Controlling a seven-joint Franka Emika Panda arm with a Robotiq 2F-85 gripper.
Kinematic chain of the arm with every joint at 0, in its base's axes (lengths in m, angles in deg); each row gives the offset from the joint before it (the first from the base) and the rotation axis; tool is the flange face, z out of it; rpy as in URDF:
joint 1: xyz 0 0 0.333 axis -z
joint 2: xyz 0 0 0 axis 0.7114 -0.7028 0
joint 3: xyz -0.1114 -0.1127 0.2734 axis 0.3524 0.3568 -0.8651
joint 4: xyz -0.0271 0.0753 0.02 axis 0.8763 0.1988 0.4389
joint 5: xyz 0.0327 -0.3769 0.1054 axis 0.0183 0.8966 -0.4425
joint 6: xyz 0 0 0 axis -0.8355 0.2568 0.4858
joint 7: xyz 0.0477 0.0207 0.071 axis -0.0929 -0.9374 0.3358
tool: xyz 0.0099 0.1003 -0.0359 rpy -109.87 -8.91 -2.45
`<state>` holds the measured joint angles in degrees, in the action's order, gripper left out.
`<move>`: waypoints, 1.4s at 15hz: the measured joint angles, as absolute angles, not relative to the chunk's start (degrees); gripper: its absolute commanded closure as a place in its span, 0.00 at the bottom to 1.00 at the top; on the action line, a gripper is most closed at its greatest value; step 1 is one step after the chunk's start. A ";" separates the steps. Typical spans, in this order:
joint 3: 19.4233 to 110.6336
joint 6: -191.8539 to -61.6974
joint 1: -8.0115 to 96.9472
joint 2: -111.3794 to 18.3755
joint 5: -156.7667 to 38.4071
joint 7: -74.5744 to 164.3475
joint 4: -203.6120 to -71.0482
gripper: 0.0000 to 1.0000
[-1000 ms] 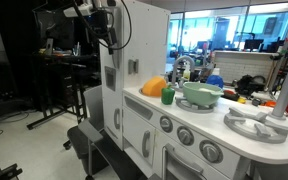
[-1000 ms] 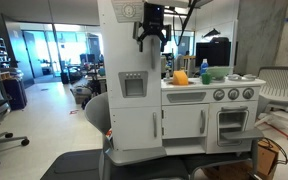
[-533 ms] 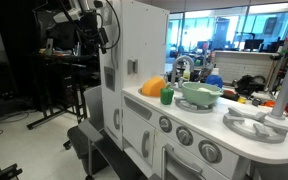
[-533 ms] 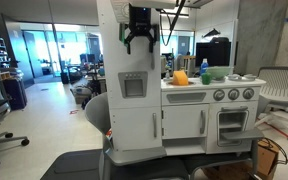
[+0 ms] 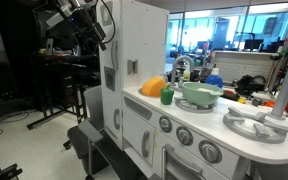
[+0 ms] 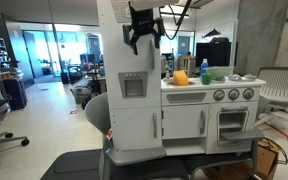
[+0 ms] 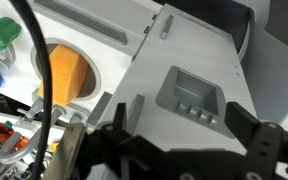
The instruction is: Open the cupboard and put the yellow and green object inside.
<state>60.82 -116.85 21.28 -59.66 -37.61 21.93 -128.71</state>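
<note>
My gripper needs to keep going toward the door, as the cupboard door's handle point(image 7: 135, 112) is upright between my open fingers, until the fingers close across that handle.
The cupboard is the tall white tower point(image 5: 134, 45) point(image 6: 124, 95); its door with the small grey square panel point(image 6: 132, 85) point(image 7: 189, 95) looks closed. My gripper point(image 5: 88, 24) point(image 6: 142, 30) point(image 7: 184, 140) is open and empty. It hangs in front of the tower's upper part, its fingers either side of the grey panel in the wrist view, not touching it. The yellow-orange lump point(image 5: 154, 87) point(image 6: 181, 77) point(image 7: 69, 75) and the bright green bell pepper point(image 5: 168, 96) point(image 7: 2, 35) sit on the counter beside the tower.
A wide pale-green bowl point(image 5: 201, 94) and a faucet point(image 5: 181, 66) stand on the counter behind the two objects. Stove knobs point(image 5: 185, 134) and low doors line the kitchen's front. A black desk point(image 5: 59, 85) stands beside the tower, and an office chair point(image 6: 279, 90) is at the far side.
My gripper has shifted sideways away from the counter, across the front of the tower's upper part. The door and the counter objects have not moved.
</note>
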 measured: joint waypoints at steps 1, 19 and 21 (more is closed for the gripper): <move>61.21 -117.87 21.05 -59.53 -35.84 20.52 -129.58 0.00; 65.24 -127.38 20.97 -62.34 -26.81 10.11 -130.81 0.95; 65.38 -127.46 20.98 -62.33 -26.08 8.82 -130.82 0.94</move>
